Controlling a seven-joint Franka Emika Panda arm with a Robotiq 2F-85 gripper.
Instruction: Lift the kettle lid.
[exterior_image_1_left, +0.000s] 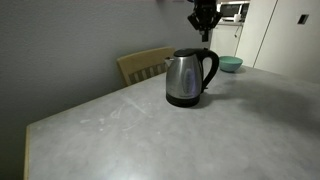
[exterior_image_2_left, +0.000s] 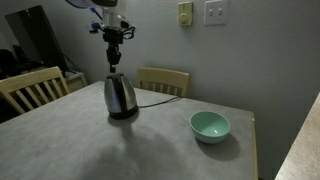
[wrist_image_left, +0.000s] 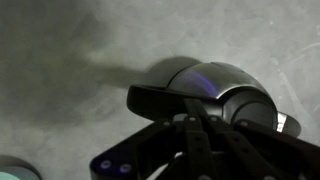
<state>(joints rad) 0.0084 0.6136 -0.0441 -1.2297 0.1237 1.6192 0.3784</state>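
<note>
Next, my gripper presses the kettle handle's top (exterior_image_1_left: 208, 52) with closed fingers because the kettle's lid (wrist_image_left: 250, 106) lies shut under my gripper, and then backs up once the lid has swung open.
A steel kettle (exterior_image_1_left: 186, 78) with a black handle and base stands on the grey table (exterior_image_1_left: 150, 130); it also shows in an exterior view (exterior_image_2_left: 120, 96). Its lid sits down on the top. My gripper (exterior_image_1_left: 204, 22) hangs just above the kettle, fingers pointing down, in both exterior views (exterior_image_2_left: 113, 52). In the wrist view the fingers (wrist_image_left: 203, 125) lie close together, shut and empty, over the kettle body (wrist_image_left: 205, 78) and its dark lid (wrist_image_left: 248, 105). The gripper does not touch the kettle.
A teal bowl (exterior_image_2_left: 210, 126) sits on the table beside the kettle, also in an exterior view (exterior_image_1_left: 231, 64). The kettle's cord (exterior_image_2_left: 160, 94) runs toward a wooden chair (exterior_image_2_left: 163, 80) at the table edge. Another chair (exterior_image_2_left: 30, 88) stands at one side.
</note>
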